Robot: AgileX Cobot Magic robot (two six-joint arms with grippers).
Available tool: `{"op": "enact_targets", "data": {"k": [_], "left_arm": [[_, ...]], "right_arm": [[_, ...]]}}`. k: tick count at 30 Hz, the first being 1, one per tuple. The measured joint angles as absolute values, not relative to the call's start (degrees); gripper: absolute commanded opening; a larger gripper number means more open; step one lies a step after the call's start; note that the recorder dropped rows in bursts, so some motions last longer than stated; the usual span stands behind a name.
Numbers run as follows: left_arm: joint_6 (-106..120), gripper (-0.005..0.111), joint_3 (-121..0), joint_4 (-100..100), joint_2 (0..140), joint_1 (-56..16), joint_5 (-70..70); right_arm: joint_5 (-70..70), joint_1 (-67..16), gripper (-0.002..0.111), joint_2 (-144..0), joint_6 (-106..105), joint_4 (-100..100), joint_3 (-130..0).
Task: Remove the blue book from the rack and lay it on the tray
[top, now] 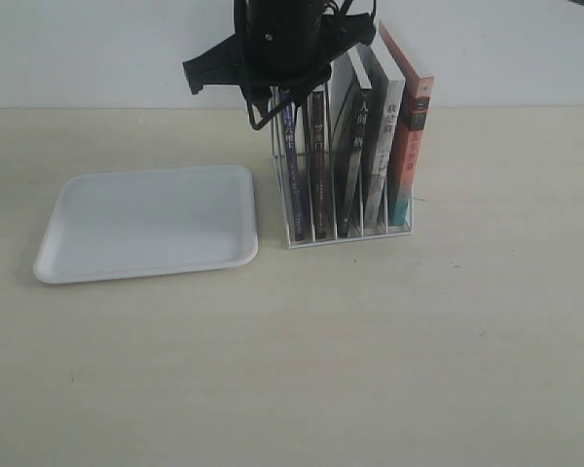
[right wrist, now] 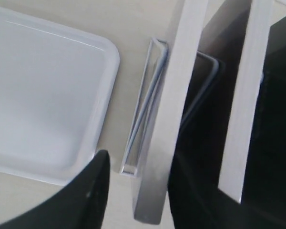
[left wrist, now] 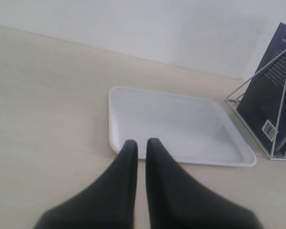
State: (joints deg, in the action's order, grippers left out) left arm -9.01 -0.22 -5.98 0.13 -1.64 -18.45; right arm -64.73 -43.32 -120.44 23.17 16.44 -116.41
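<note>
I expect the blue book (top: pixel 294 185) to slide straight up by itself when I lift it, because a wire divider (right wrist: pixel 200 94) stands between the blue book and its neighbour.
The white wire rack (top: pixel 294 239) holds several upright books. The blue book (top: pixel 290 161) stands in its leftmost slot, blue-purple spine facing out; its dark blue cover (left wrist: pixel 269 90) shows in the left wrist view. My right gripper (top: pixel 287 97) hangs over the rack's left end and hides the book's top. In the right wrist view it (right wrist: pixel 138 191) is open, one finger on each side of the blue book's pale top edge (right wrist: pixel 162 157), with a gap on the tray side. The white tray (top: pixel 151 222) lies bare left of the rack. My left gripper (left wrist: pixel 141 143) is closed and empty, well away from the tray (left wrist: pixel 117 143).
Right of the blue book stand black-spined books (top: pixel 319 165), a pale-spined book (top: pixel 380 165) and a red-orange-spined book (top: pixel 409 156), leaning right. A white wall runs behind the beige table (top: pixel 370 350). The rack's wire frame (right wrist: pixel 140 119) lies close beside the tray (right wrist: pixel 43 90).
</note>
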Motion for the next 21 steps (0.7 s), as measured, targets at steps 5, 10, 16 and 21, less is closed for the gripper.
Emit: {"op": "enact_targets", "data": {"k": [5,10,16,21], "left_arm": [[-9.0,0.006,-0.2,-6.0,0.1,-1.6,-18.5],[-9.0,0.006,-0.2,-6.0,0.1,-1.6,-18.5],[-9.0,0.006,-0.2,-6.0,0.1,-1.6,-18.5],[-9.0,0.006,-0.2,-6.0,0.1,-1.6,-18.5]], "right_arm": [[-64.5,-42.5,0.039,-121.2,24.1,16.6,-116.4],[-63.5,-42.0,0.033,-121.4,25.0,16.9,-116.4],[-62.9,-42.0,0.003,-121.5,25.6,17.0,-116.4],[-62.9,-42.0,0.0,-121.5,25.6,17.1,-116.4]]}}
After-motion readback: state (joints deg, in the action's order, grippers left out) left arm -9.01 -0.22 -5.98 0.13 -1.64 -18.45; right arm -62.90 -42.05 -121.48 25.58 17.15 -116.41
